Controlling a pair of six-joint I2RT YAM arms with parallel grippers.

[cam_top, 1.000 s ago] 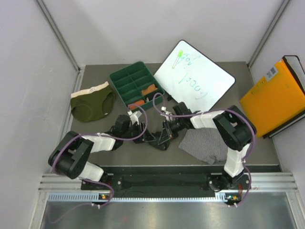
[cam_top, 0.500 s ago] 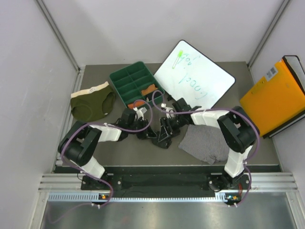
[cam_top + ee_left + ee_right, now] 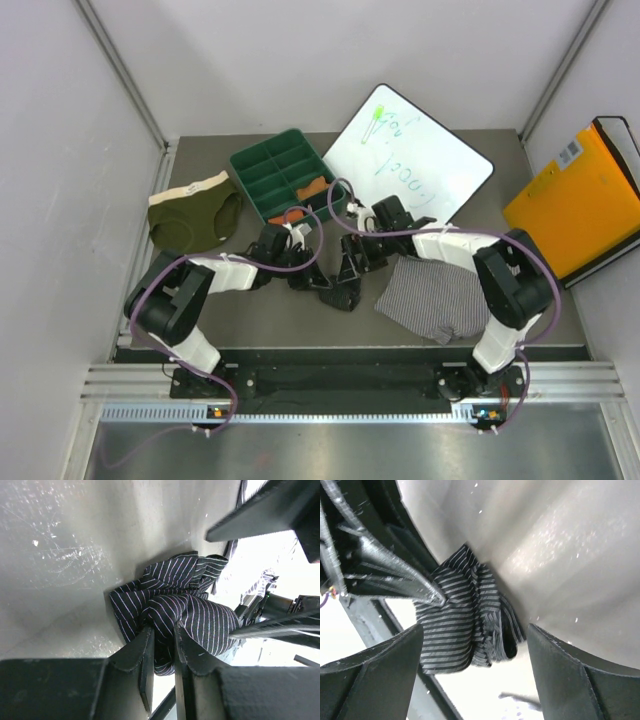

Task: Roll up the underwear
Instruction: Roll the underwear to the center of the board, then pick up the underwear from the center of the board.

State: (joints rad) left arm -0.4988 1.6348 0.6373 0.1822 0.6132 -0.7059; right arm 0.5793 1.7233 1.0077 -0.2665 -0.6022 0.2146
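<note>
My left gripper is holding the black underwear, with the green tray slanted (image 3: 275, 165). My right gripper should take the underwear (image 3: 343, 294) before my left gripper turns the tray.
A bunched black underwear with thin pale stripes (image 3: 336, 294) lies on the grey table between my two grippers. My left gripper (image 3: 162, 632) is shut on a fold of that bundle (image 3: 172, 605). My right gripper (image 3: 475, 629) stands open, one finger on each side of the bundle (image 3: 457, 625), touching nothing. In the top view the left gripper (image 3: 303, 277) and the right gripper (image 3: 349, 272) meet over the bundle. An olive green underwear with a cream waistband (image 3: 192, 219) lies flat at the left. A grey-white striped underwear (image 3: 432, 300) lies at the right, under the right arm.
A green divided tray (image 3: 262, 172) holding some orange pieces stands behind the grippers. A whiteboard (image 3: 410, 160) with a green marker lies at the back. An orange folder (image 3: 578, 205) leans at the far right. Walls close in on both sides.
My right gripper has opened and let go of the black bundle. My left gripper has closed on the bundle. Both wrists shifted a little toward the back.
</note>
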